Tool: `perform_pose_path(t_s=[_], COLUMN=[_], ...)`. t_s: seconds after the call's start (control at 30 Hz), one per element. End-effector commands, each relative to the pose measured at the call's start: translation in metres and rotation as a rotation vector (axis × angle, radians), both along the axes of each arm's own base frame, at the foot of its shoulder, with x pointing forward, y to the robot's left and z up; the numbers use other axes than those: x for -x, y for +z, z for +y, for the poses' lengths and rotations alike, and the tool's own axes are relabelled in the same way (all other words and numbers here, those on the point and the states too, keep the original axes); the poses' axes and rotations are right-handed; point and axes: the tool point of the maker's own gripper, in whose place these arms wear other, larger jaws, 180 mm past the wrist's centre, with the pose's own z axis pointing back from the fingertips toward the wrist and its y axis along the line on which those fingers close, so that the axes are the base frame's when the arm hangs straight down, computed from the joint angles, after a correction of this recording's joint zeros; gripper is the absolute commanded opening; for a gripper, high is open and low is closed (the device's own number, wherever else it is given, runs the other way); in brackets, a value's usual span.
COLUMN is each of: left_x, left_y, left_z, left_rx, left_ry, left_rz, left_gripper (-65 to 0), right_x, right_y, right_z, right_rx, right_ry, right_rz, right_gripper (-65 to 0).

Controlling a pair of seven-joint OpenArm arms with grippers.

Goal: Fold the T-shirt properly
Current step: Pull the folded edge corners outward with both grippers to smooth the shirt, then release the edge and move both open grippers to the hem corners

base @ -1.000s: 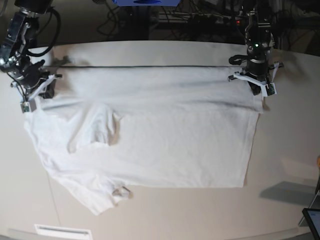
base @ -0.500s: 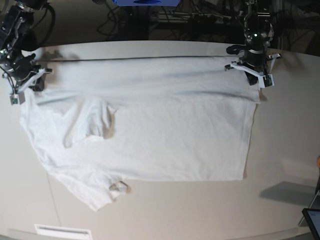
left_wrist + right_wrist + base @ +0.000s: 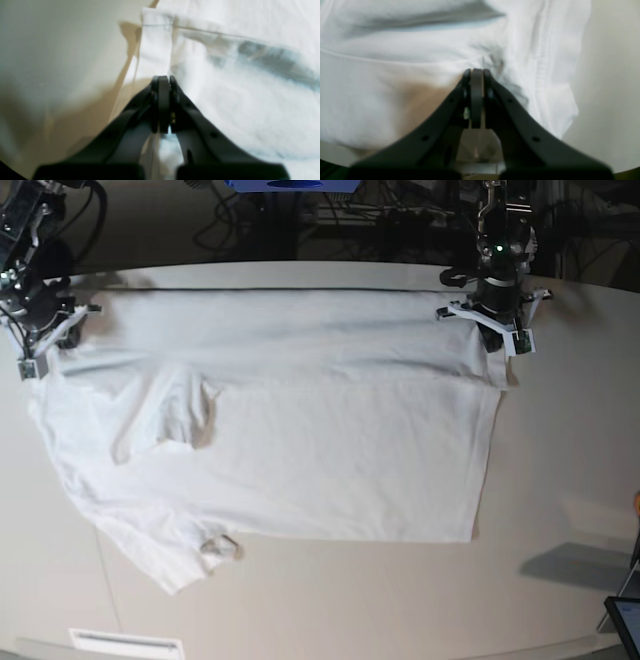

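Observation:
The T-shirt's near folded edge [image 3: 290, 298] already lies straight and flat between my grippers, so my right gripper should leave its corner [image 3: 92, 345] next and move outward along the shirt's side.
The white T-shirt [image 3: 300, 440] lies spread across the off-white table [image 3: 560, 480], one sleeve [image 3: 165, 415] folded onto its body. Its near edge, the one closest to my base, is stretched taut between both grippers. My left gripper [image 3: 497, 345], at the far right in the base view, is shut on the T-shirt's corner hem. The left wrist view shows the closed jaws of this gripper [image 3: 163, 78] pinching cloth [image 3: 237, 100]. My right gripper [image 3: 38, 355], at the far left, is shut on the cloth near the shoulder. In the right wrist view this gripper [image 3: 476, 71] has its jaws closed on the cloth [image 3: 395, 75].
Dark cables [image 3: 400, 220] and a blue object [image 3: 290, 185] sit beyond the table's edge on my base's side. A screen corner [image 3: 625, 620] shows at the bottom right. A white label strip [image 3: 125, 643] lies at the bottom left of the base view.
Both grippers have moved back toward my base and a little to the left in the base view, dragging the T-shirt's near edge with them. The whole shirt has slid toward my base and leftward in the base view.

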Motion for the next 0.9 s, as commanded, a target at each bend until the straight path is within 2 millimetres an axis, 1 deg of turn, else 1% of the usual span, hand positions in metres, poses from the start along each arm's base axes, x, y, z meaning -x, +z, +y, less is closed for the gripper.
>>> perform_pose_path(t_s=[0.0, 0.03, 0.17, 0.23, 0.37, 0.4, 0.43, 0.5, 0.53, 0.63, 0.73, 0.87], left_x=[0.001, 0.001, 0.005, 0.012, 0.010, 0.008, 0.006, 0.002, -0.001, -0.007, -0.006, -0.013], left_y=[0.002, 0.002, 0.000, -0.001, 0.021, 0.027, 0.033, 0.040, 0.043, 0.053, 0.058, 0.079], left_z=[0.001, 0.001, 0.000, -0.001, -0.010, -0.008, -0.002, 0.011, 0.014, 0.024, 0.035, 0.038], left_rx=[0.003, 0.003, 0.006, 0.006, 0.007, 0.002, -0.009, -0.026, -0.031, -0.052, -0.065, -0.078], left_ry=[-0.006, -0.006, -0.006, -0.010, -0.037, -0.033, -0.019, 0.014, 0.022, 0.039, 0.063, 0.070], left_rz=[0.005, 0.005, 0.017, 0.028, -0.022, -0.038, -0.054, -0.076, -0.086, -0.114, -0.126, -0.184], left_gripper=[-65.0, -65.0, -65.0, -65.0, -65.0, -65.0, -65.0, -65.0, -65.0, -65.0, -65.0, -65.0], right_x=[-0.011, -0.014, -0.015, -0.015, -0.016, -0.016, -0.017, -0.018, -0.019, -0.024, -0.032, -0.047], right_y=[0.012, 0.013, 0.014, 0.014, 0.016, 0.017, 0.017, 0.020, 0.022, 0.035, 0.055, 0.085], right_z=[-0.006, -0.006, -0.006, -0.006, -0.011, -0.011, -0.011, -0.012, -0.012, -0.010, -0.007, -0.003], right_rx=[0.027, 0.026, 0.026, 0.026, 0.041, 0.040, 0.042, 0.049, 0.053, 0.075, 0.106, 0.151], right_ry=[0.005, 0.004, 0.004, 0.004, 0.013, 0.014, 0.016, 0.019, 0.020, 0.034, 0.054, 0.083], right_rz=[-0.036, -0.043, -0.046, -0.046, -0.046, -0.048, -0.048, -0.054, -0.060, -0.094, -0.151, -0.236], right_gripper=[-62.8, -62.8, -62.8, -62.8, -62.8, -62.8, -62.8, -62.8, -62.8, -62.8, -62.8, -61.8])
